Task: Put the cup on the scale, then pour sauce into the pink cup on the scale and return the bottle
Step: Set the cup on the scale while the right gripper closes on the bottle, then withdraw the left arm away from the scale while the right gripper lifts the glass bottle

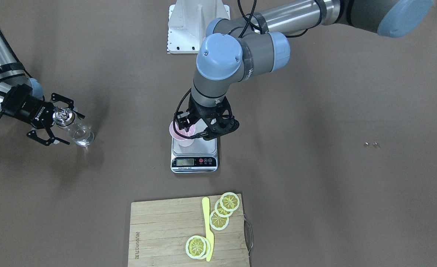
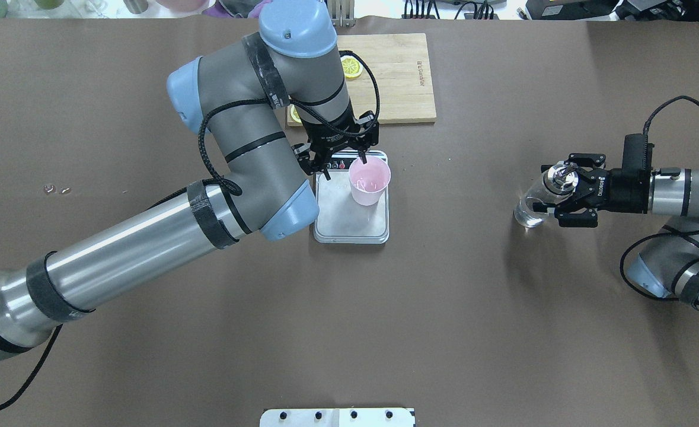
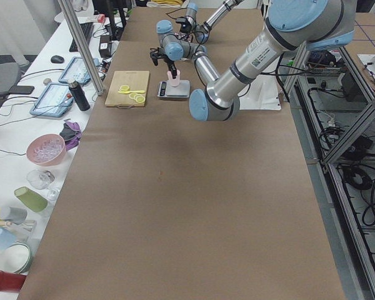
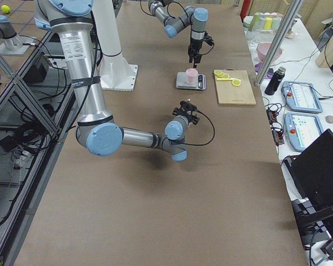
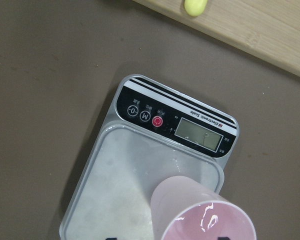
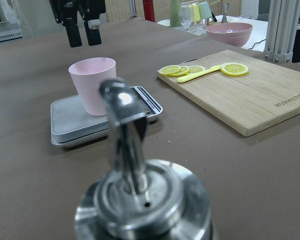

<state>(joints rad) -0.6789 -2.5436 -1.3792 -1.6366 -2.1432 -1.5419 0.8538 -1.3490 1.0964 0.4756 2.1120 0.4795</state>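
My gripper will tip the bottle to pour. A metal flap with a hanging tab [image 6: 116,144] is over the bottle's spout, so the flap [image 6: 124,102] will swing open on its own as the bottle tips.
The pale pink cup [image 1: 184,142] stands upright on the steel platform of the scale [image 1: 194,162], toward its display end. It also shows in the overhead view [image 2: 370,181] and the left wrist view [image 5: 200,215]. My left gripper [image 2: 345,168] hangs just above the cup's rim, open and apart from it. The glass bottle [image 1: 81,135] with clear sauce stands on the table at the robot's right. My right gripper [image 1: 73,129] is open, its jaws on either side of the bottle's upper part. The metal spout [image 6: 122,115] fills the right wrist view.
A wooden cutting board [image 1: 159,230] with lemon slices and a yellow knife [image 1: 208,230] lies beyond the scale, on the operators' side. A few water drops [image 1: 370,144] lie on the brown table on the robot's left. The white robot base plate [image 1: 196,26] is behind the scale.
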